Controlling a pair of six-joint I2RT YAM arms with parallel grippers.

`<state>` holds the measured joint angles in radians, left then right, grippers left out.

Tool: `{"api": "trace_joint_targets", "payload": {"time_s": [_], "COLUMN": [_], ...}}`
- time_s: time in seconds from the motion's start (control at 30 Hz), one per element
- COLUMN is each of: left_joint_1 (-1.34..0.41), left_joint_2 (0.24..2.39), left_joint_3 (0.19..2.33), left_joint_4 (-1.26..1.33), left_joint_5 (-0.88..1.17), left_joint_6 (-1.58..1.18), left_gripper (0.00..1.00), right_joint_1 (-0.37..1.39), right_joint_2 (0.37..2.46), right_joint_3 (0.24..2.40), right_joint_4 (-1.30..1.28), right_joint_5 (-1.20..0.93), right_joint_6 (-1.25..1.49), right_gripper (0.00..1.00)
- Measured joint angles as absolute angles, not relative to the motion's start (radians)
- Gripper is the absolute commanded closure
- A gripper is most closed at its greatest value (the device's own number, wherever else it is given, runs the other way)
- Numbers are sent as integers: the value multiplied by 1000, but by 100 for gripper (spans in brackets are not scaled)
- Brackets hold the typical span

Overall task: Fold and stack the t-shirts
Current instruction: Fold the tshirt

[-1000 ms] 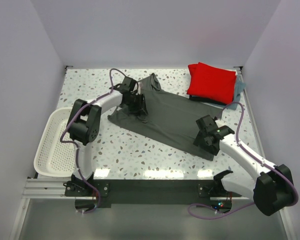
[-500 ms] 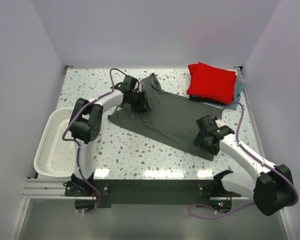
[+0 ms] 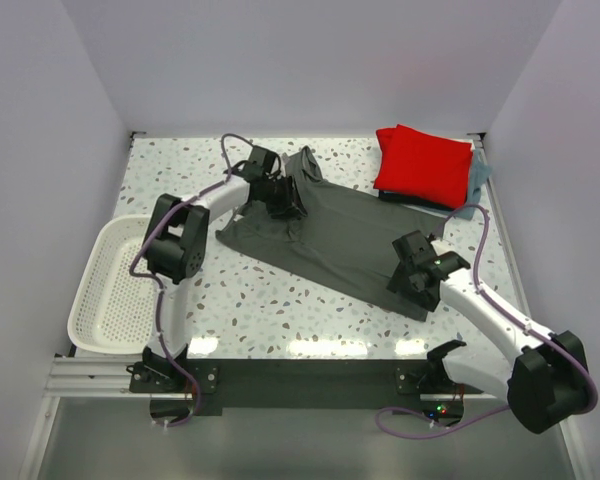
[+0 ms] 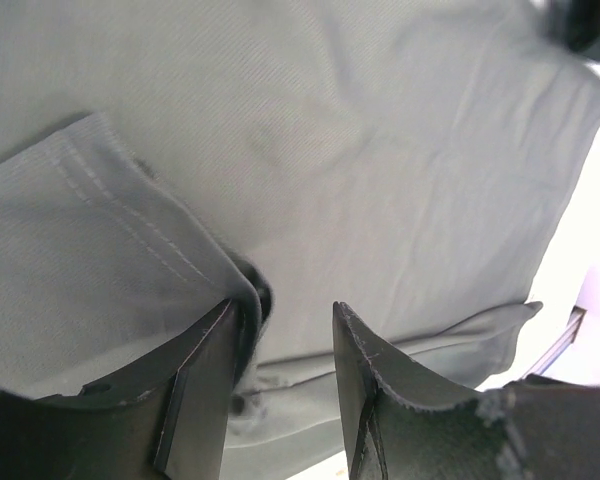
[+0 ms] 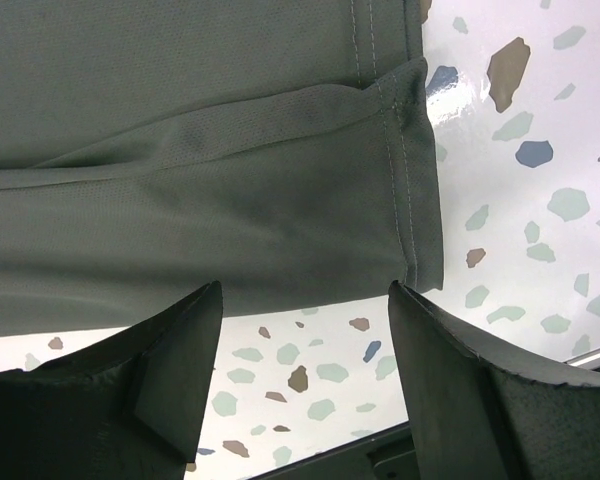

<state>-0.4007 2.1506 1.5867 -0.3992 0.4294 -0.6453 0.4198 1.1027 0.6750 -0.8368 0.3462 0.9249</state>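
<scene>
The grey t-shirt lies at a slant, with its cuff at my left gripper's fingers. I should go back over the sleeve and pull the shirt closer.
The large dark grey t-shirt lies spread flat and slanted across the middle of the table. My left gripper is low over its far left part. In the left wrist view the gripper has its jaws a little apart, and a fold of the grey shirt lies against the left finger. My right gripper is open just above the shirt's near right hem corner, with bare table between its fingers. The folded red t-shirt lies on the light blue-grey one at the back right.
A white mesh basket stands at the table's left edge. A dark folded cloth shows under the red shirt. Speckled table shows in front of the grey shirt. White walls close in the back and both sides.
My left gripper has moved a little away from me and to the right over the grey shirt. The right arm has not moved.
</scene>
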Motion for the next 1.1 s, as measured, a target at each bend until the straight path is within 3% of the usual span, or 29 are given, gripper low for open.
{"api": "trace_joint_targets", "payload": {"time_s": [0.47,0.77,1.1], "left_joint_1": [-388,-380,-414], "left_joint_2": [2156,2006,1995], "left_joint_3": [1643,1528,1488], "left_joint_4": [-388,-429,-434], "left_joint_5": [423,318,323], "left_joint_6": [-630,-564,-559], "left_gripper": [53,53,54], "right_joint_1": [420,420,425], "right_joint_2": [1084,1084,1086], "right_joint_3": [675,675,675], "right_joint_4": [-846,-844,-838], "right_joint_5": [347,346,346], "right_joint_6": [926,926,926], "right_gripper": [29,29,29]}}
